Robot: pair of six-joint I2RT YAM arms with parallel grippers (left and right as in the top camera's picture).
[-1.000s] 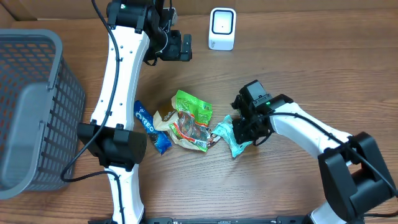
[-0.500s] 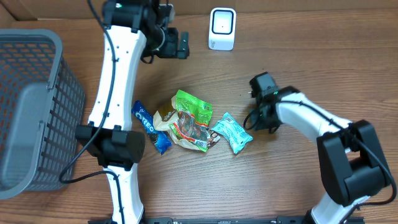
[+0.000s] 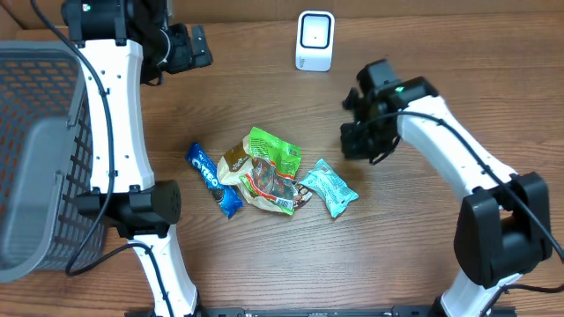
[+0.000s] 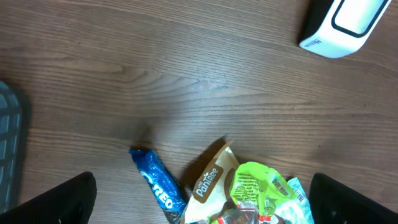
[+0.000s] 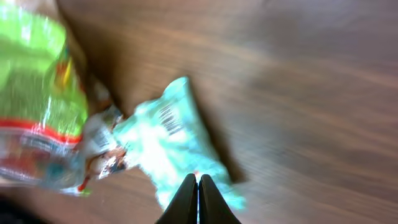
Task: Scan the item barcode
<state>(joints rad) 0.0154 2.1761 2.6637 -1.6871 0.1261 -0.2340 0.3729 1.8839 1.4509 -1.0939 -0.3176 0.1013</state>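
Next, I pull the mint-green packet clear of the pile with my right gripper before it takes the packet by its loose end [image 3: 345,199], because the packet lies against the green bag's end [image 3: 306,189].
A loose pile of snack packs lies mid-table: a blue Oreo pack [image 3: 214,180], a tan PanTree pack [image 3: 234,164], a green bag [image 3: 273,151] and a mint-green packet [image 3: 329,187] at the right end. The mint-green packet [image 5: 168,140] lies flat with a printed barcode [image 5: 168,118] facing up. The white scanner [image 3: 315,40] stands at the far edge. My right gripper [image 3: 357,141] hovers just beyond the packet, shut and holding nothing. My left gripper [image 3: 189,48] is high at the far left, open and empty, looking down on the Oreo pack [image 4: 158,186] and the scanner [image 4: 345,25].
A grey mesh basket [image 3: 35,150] takes up the left side of the table. The left arm's white links rise along the pile's left side, with a black joint [image 3: 145,204] near the Oreo pack. Bare wood lies between the pile and the scanner.
My right gripper has drawn back from the mint-green packet toward the far side, staying shut; the packet now lies flat. My left gripper has swung left along the back edge.
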